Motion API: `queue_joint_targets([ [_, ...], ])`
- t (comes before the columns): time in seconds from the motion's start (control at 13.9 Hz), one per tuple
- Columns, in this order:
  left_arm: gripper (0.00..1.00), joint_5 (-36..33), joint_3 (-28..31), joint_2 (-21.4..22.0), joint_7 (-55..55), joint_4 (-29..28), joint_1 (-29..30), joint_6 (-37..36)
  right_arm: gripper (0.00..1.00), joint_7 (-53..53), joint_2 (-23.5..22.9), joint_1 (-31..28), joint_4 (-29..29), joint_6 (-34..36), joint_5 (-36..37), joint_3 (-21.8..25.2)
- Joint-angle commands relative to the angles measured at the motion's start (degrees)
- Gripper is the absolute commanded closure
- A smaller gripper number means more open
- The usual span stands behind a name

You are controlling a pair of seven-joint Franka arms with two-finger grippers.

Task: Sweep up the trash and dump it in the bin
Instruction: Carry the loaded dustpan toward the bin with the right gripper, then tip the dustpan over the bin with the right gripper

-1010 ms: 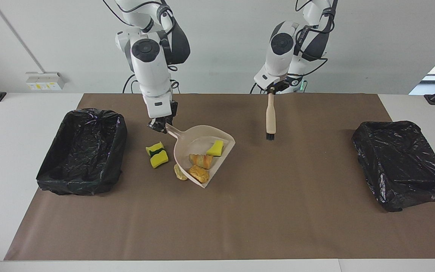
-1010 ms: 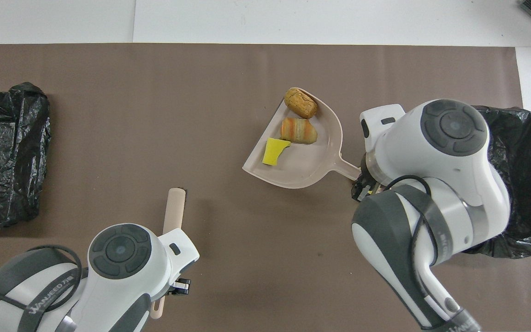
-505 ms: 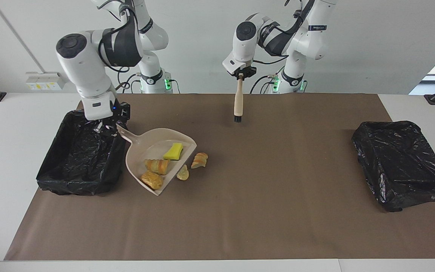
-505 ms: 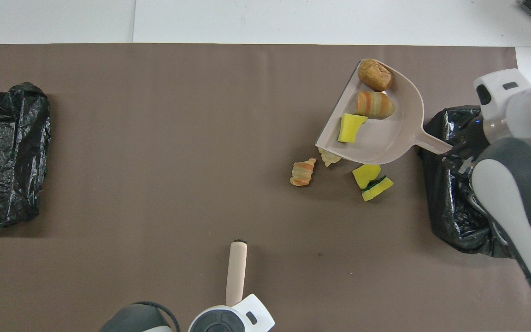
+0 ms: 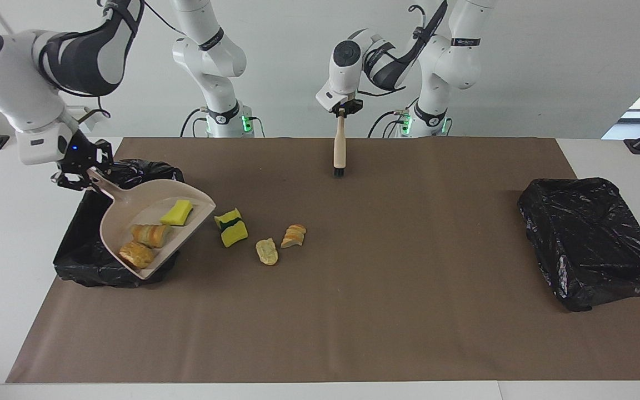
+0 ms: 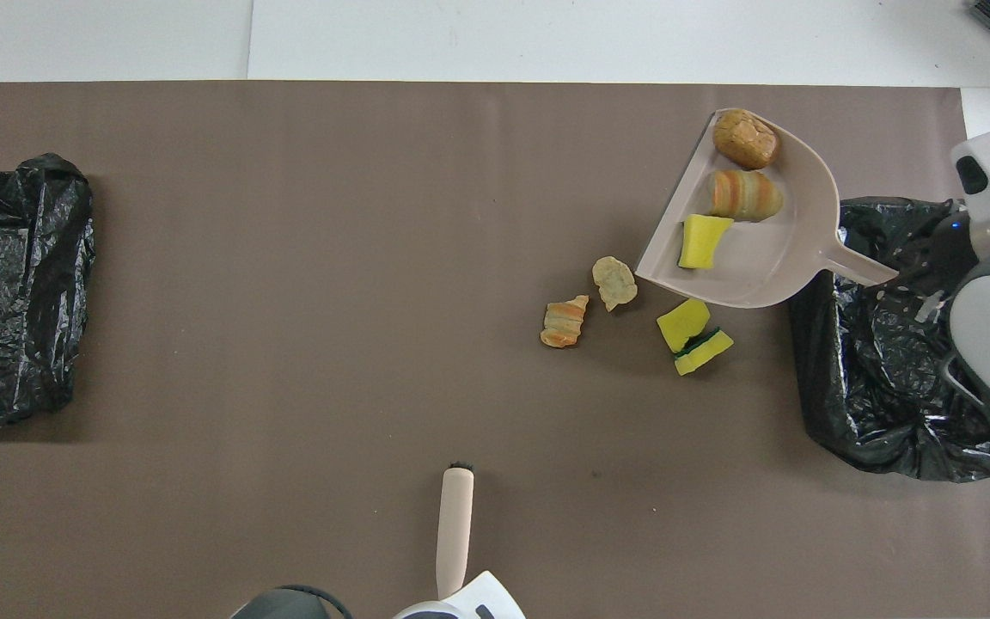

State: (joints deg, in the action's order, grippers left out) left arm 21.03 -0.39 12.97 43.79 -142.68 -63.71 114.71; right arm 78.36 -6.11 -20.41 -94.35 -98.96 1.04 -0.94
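Note:
The dustpan's open edge (image 6: 677, 194) sticks out past the black-lined bin over the mat. Next, my right gripper pulls the dustpan's edge back over the bin (image 6: 899, 376) before it dumps the trash.
My right gripper (image 5: 78, 169) is shut on the handle of the pinkish-beige dustpan (image 5: 131, 214), holding it up over the mat-side edge of the black-lined bin (image 5: 75, 264) at the right arm's end. Three pieces of trash lie in the pan (image 6: 770, 266): a yellow sponge (image 5: 177, 212), a striped foam chunk (image 5: 150, 235) and a tan chunk (image 5: 136, 254). On the mat beside the bin lie a green-backed sponge (image 5: 230, 226), a pale chunk (image 5: 267, 251) and a striped piece (image 5: 294, 235). My left gripper (image 5: 341, 111) is shut on a wooden brush (image 5: 339, 150) hanging bristles down.
A second black-lined bin (image 5: 592, 239) sits at the left arm's end of the table. A brown mat (image 5: 353, 311) covers the tabletop. In the overhead view the brush (image 6: 455, 533) is over the mat's edge nearest the robots.
The right arm has lifted the dustpan with three scraps and carried it to the bin at its end. Three scraps stay on the mat. The brush has come down and shifted toward the right arm's end.

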Motion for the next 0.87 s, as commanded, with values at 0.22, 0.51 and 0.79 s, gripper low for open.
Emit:
queue_joint_targets([
  [0.22,1.00,0.8,1.1,-0.1,1.6,-0.7,-1.8,2.7,1.00,13.2,-2.9,-8.0,5.4,-4.4,13.7,0.8],
  [0.51,1.00,0.8,1.1,-0.1,1.0,-0.7,-1.6,3.2,1.00,18.7,-2.5,-7.0,3.3,-5.5,24.9,1.0],
  [0.79,0.72,0.8,1.2,-0.6,0.9,-0.5,-1.2,2.6,1.00,18.8,0.0,-3.4,-2.5,-9.4,36.9,0.5],
])
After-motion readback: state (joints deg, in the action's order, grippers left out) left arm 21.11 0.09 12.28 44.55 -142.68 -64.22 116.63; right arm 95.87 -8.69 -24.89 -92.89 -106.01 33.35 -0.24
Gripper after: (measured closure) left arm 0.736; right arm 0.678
